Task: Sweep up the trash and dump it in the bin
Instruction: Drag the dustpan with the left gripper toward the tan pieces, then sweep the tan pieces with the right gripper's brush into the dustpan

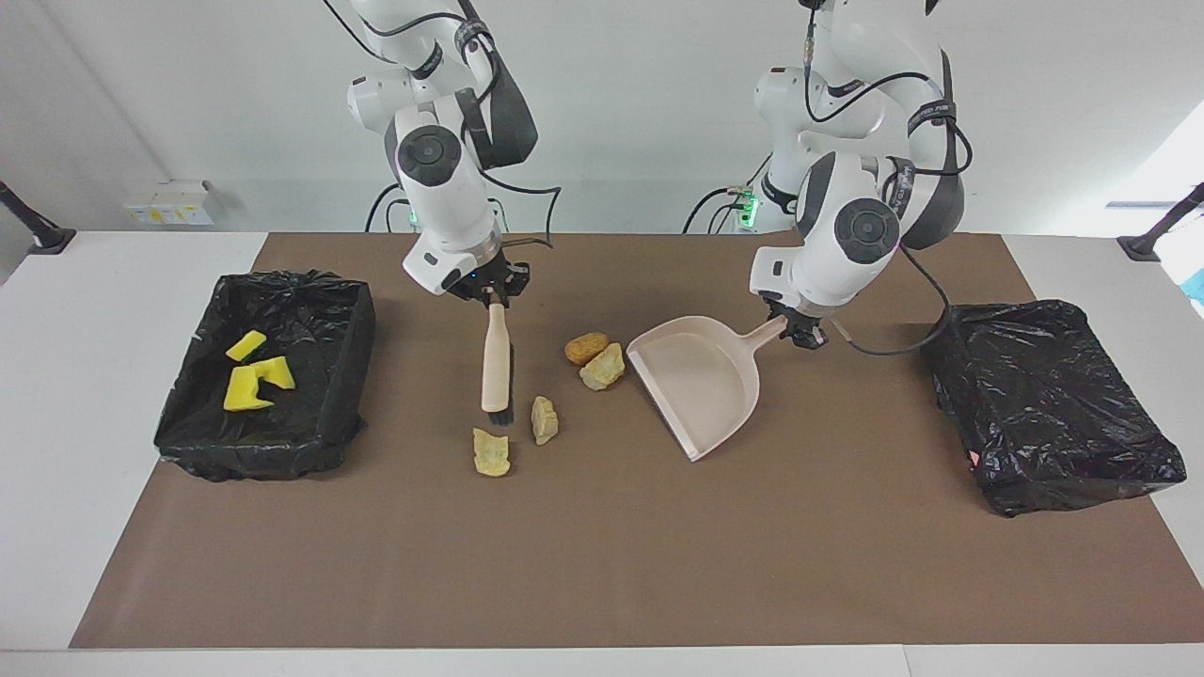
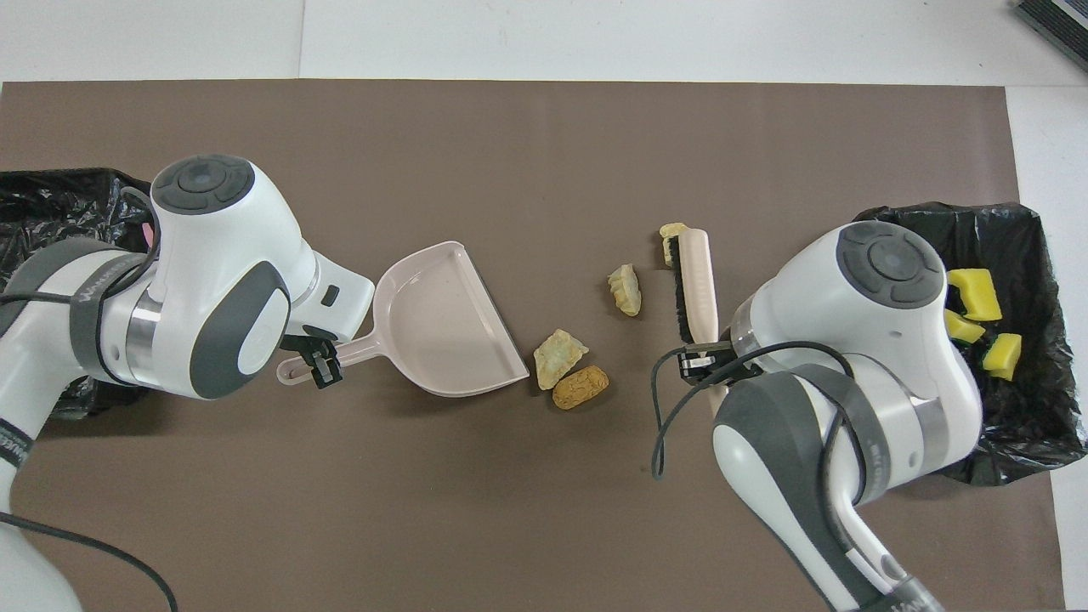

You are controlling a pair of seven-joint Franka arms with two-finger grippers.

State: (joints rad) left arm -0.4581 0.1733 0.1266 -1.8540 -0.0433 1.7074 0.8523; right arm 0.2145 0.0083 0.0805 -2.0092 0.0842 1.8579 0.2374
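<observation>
I should sweep the lumps toward the dustpan with my right gripper, because the brush's bristles (image 2: pixel 681 297) are on the far side of the lumps from the dustpan's opening (image 2: pixel 501 325).
Four tan crumbly lumps of trash lie mid-mat. Two (image 1: pixel 586 347) (image 1: pixel 603 368) sit together at the mouth of the beige dustpan (image 1: pixel 701 381). Two others (image 1: pixel 544 419) (image 1: pixel 491 453) lie by the black bristles of the beige brush (image 1: pixel 496 362). My right gripper (image 1: pixel 492 299) is shut on the brush handle, with the brush held above the mat. My left gripper (image 1: pixel 797 329) is shut on the dustpan handle. In the overhead view, the brush (image 2: pixel 697 276) partly hides one lump (image 2: pixel 671 231). Three yellow sponge bits (image 1: pixel 256 381) lie in the bin (image 1: pixel 357 310) at the right arm's end.
A second black-lined bin (image 1: pixel 1044 404) stands at the left arm's end of the table, with nothing showing in it. The brown mat (image 1: pixel 602 564) covers the table's middle, with white table edge around it.
</observation>
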